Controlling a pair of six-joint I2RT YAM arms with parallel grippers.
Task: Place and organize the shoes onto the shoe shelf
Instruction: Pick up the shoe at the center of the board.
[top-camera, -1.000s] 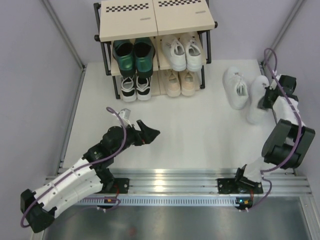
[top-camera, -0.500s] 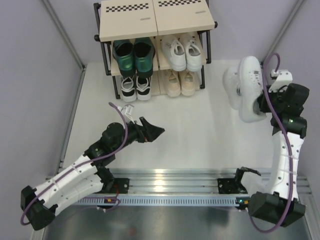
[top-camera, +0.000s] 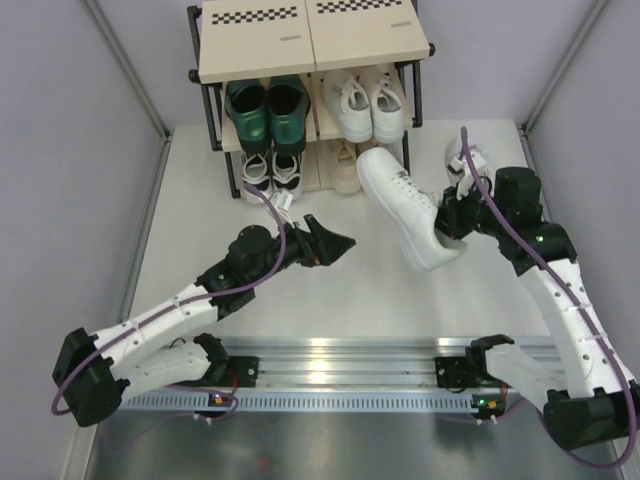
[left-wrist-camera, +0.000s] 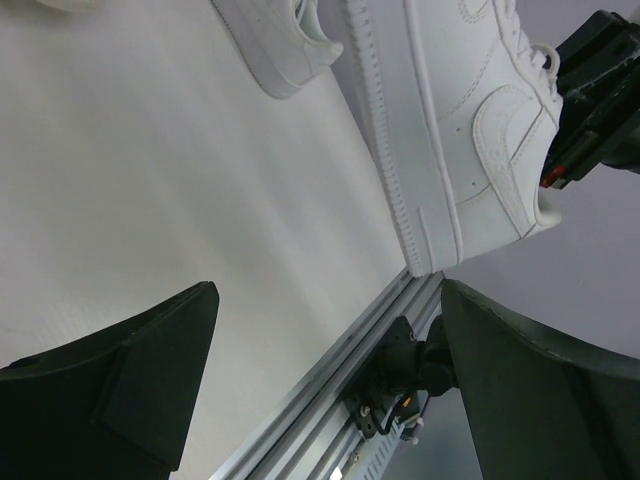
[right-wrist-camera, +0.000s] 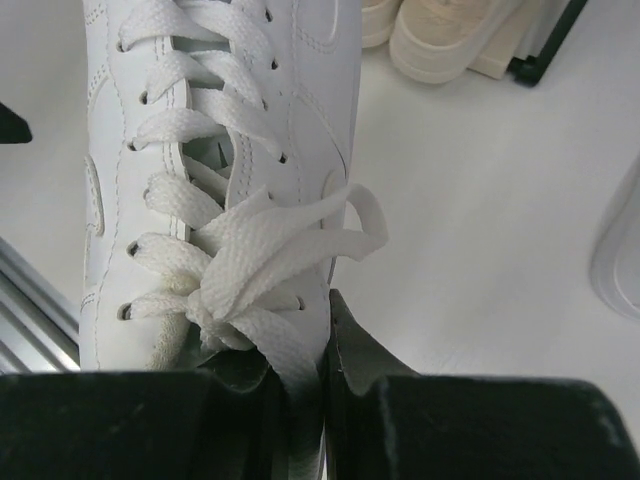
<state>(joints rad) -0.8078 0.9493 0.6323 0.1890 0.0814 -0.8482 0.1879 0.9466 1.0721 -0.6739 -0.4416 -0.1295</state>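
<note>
I can see the white sneaker's forefoot (top-camera: 384, 184) free beside my open left gripper. My right gripper continues to go toward those open fingers (top-camera: 342, 226) and lets go once they grip it.
My right gripper (top-camera: 451, 226) is shut on the heel collar of a white sneaker (top-camera: 403, 203), holding it in the air over the middle of the table, toe toward the shoe shelf (top-camera: 310, 45). In the right wrist view the sneaker's (right-wrist-camera: 200, 150) collar and laces sit pinched in the gripper (right-wrist-camera: 300, 375). Its mate (top-camera: 463, 160) lies on the table behind the right arm. The shelf holds green heeled shoes (top-camera: 265, 112), white sneakers (top-camera: 365, 105), black-and-white sneakers (top-camera: 270, 175) and beige sneakers (top-camera: 346, 172). My left gripper (top-camera: 337, 243) stands open and empty, left of the held sneaker (left-wrist-camera: 470, 130).
The shelf's top boards carry no shoes. A metal rail (top-camera: 350, 355) runs along the near table edge. Grey walls close in both sides. In the right wrist view the beige sneakers (right-wrist-camera: 440, 35) show ahead, and the other white sneaker (right-wrist-camera: 622, 250) lies at the right edge.
My right arm has lifted the white sneaker off the table at the far right and swung it left toward the middle. My left arm has reached forward and right, still open.
</note>
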